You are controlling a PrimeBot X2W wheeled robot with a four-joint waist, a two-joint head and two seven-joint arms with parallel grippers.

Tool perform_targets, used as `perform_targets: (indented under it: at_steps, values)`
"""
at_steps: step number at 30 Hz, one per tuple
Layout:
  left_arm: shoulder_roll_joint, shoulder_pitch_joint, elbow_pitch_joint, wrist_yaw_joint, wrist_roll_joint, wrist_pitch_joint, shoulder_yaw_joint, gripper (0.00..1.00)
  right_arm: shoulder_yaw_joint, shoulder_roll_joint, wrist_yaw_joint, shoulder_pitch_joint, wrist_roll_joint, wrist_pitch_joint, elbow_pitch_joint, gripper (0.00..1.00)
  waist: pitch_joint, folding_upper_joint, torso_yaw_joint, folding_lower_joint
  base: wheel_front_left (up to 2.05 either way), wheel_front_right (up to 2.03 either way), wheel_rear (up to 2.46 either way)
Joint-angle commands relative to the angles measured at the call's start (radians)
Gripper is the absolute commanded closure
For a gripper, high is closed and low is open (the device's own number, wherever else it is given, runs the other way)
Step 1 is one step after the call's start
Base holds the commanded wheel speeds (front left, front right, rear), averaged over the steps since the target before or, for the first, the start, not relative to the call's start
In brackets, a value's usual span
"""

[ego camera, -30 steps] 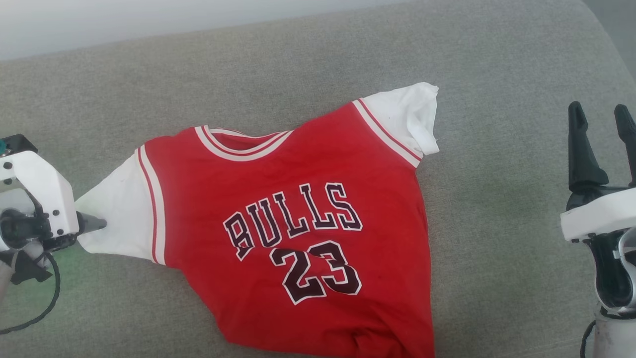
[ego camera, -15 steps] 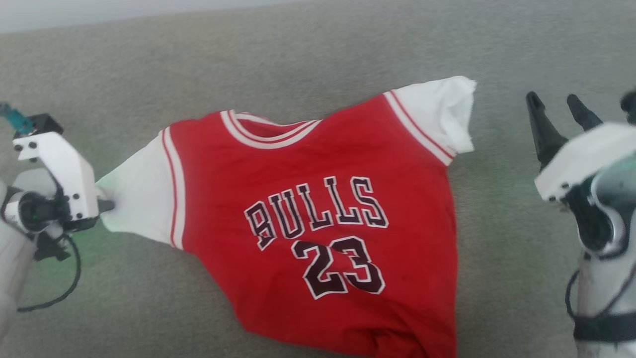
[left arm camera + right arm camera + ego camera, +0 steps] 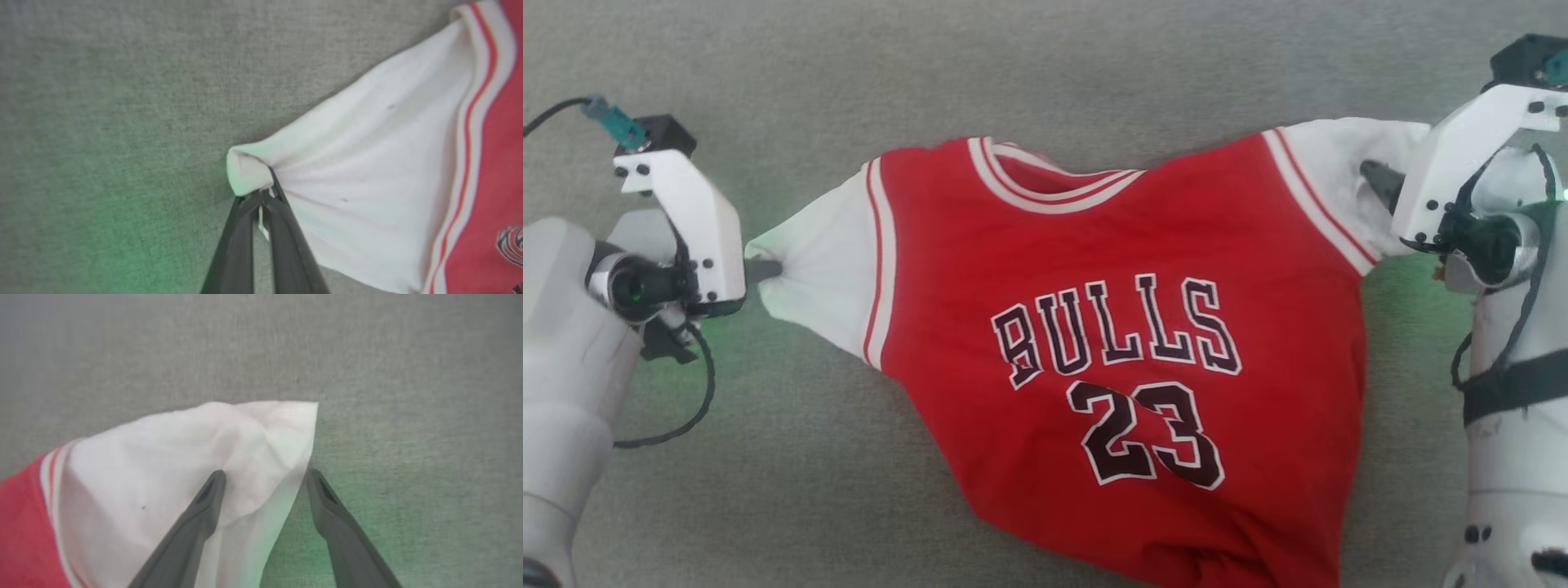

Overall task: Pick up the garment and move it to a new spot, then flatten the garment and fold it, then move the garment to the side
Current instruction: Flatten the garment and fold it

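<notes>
The red jersey (image 3: 1150,323) will hang open and spread out almost flat when the robot lifts it by both sleeves, because the two grippers are wide apart at opposite sleeves.
The garment (image 3: 1127,327), a red jersey with "BULLS 23" facing up, lies spread on the grey fabric surface, its hem bunched at the bottom. My left gripper (image 3: 764,269) is shut on the tip of the left white sleeve (image 3: 367,163), which puckers around the pinched fingertips (image 3: 265,192). My right gripper (image 3: 1380,184) is at the right white sleeve (image 3: 184,449). Its jaws are open and straddle the sleeve's outer corner (image 3: 265,475), one finger above the cloth and the other just past its edge.
The grey woven surface (image 3: 768,457) runs all around the jersey. A black cable (image 3: 678,408) loops below my left wrist. Green light glows on the surface beside both wrists.
The camera has tilted down, shifting the picture. My left gripper has closed on the left sleeve tip. My right arm has swung in from the lower right to the right sleeve.
</notes>
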Motion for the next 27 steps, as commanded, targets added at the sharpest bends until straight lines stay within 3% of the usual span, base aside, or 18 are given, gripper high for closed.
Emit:
perform_targets:
  at_steps: [1, 8, 9, 10, 16, 27]
  values:
    - [-0.047, 0.039, 0.041, 0.006, 0.004, -0.027, -0.029, 1.0, -0.027, 0.0, -0.001, -0.029, -0.03, 0.036, 0.043, 0.0, 0.021, -0.0001, 0.021, 0.0, 0.0, 0.0, 0.0]
    - [-0.075, 0.001, 0.065, -0.004, -0.009, -0.056, -0.047, 1.0, -0.12, 0.009, -0.001, -0.063, -0.125, 0.197, 0.244, 0.0, 0.046, -0.0001, 0.052, 0.0, 0.0, 0.0, 0.0]
    - [-0.078, -0.002, 0.064, -0.004, -0.012, -0.057, -0.05, 1.0, -0.134, 0.01, -0.001, -0.061, -0.135, 0.222, 0.268, 0.36, 0.046, -0.0001, 0.055, 0.0, 0.0, 0.0, 0.0]
    - [-0.08, -0.005, 0.061, -0.004, -0.015, -0.059, -0.055, 1.0, -0.148, 0.012, -0.001, -0.063, -0.146, 0.236, 0.283, 1.0, 0.047, -0.0001, 0.056, 0.0, 0.0, 0.0, 0.0]
    - [-0.059, -0.032, 0.047, -0.005, -0.032, -0.078, -0.066, 1.0, -0.173, 0.012, -0.001, -0.114, -0.137, 0.2, 0.293, 1.0, 0.024, -0.0001, 0.055, 0.0, 0.0, 0.0, 0.0]
    - [0.012, -0.133, -0.009, -0.01, -0.032, -0.102, -0.068, 1.0, -0.061, -0.002, -0.001, -0.148, -0.017, 0.14, 0.174, 1.0, -0.087, -0.0001, 0.006, 0.0, 0.0, 0.0, 0.0]
